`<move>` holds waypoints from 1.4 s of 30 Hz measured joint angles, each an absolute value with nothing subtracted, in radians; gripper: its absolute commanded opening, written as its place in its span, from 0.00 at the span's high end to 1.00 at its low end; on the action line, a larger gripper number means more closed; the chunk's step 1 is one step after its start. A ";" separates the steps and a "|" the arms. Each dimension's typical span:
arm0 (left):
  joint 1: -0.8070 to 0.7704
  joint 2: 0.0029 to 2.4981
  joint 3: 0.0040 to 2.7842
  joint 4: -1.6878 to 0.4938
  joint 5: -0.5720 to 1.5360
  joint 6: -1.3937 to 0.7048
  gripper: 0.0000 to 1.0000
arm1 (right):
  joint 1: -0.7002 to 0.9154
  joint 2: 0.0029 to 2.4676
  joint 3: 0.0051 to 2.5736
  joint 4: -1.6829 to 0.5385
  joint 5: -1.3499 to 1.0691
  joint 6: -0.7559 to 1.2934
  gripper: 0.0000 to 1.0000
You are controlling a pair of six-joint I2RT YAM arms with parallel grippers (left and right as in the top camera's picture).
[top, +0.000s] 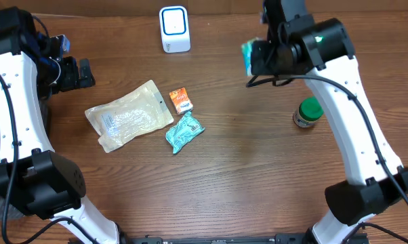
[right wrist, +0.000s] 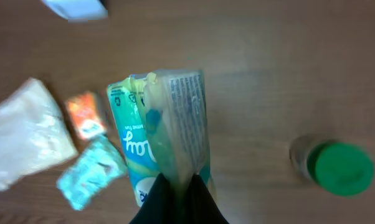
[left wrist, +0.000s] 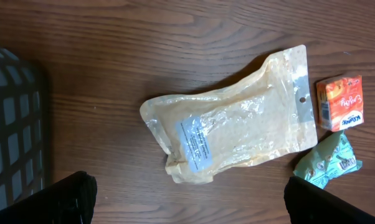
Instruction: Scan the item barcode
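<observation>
The wood (top: 285, 119) beside the green-lidded jar is clear for the snack bag (right wrist: 166, 124), so the robot's right gripper goes on lowering the bag until it lands there.
My right gripper (top: 259, 58) hangs above the table at the back right, shut on the edge of a teal and yellow snack bag (top: 247, 55). In the right wrist view the bag (right wrist: 169, 118) rises from the closed fingers (right wrist: 179, 199), with small print on its side. The white scanner (top: 174, 28) stands at the back middle, left of the bag; it shows blurred as the scanner (right wrist: 75, 7). My left gripper (top: 82, 73) is open at the far left with nothing in it. In its own view the left gripper (left wrist: 190, 205) is spread wide over the clear pouch and the orange and teal packets.
A clear yellowish pouch (top: 128, 115) (left wrist: 237, 118), a small orange packet (top: 181, 99) (left wrist: 341, 102) and a teal packet (top: 184, 131) (left wrist: 327, 162) lie left of centre. A green-lidded jar (top: 308, 112) (right wrist: 340, 167) stands at the right. A black basket (left wrist: 13, 130) is beside the left arm.
</observation>
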State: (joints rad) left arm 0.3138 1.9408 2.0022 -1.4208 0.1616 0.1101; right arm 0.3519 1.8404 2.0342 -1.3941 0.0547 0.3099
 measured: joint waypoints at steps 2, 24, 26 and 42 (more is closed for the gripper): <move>0.314 1.941 2.002 -1.422 0.162 0.110 0.00 | 0.336 1.842 1.932 -1.354 0.051 0.327 0.96; 0.314 1.941 2.002 -1.421 0.162 0.110 0.00 | 0.215 1.859 1.297 -0.995 0.364 0.346 0.96; 0.314 1.941 2.002 -1.421 0.161 0.110 0.00 | 0.196 1.859 1.288 -0.982 0.382 0.343 0.96; 0.314 1.941 2.002 -1.421 0.162 0.110 0.00 | 0.127 1.859 1.287 -0.845 0.170 0.296 0.54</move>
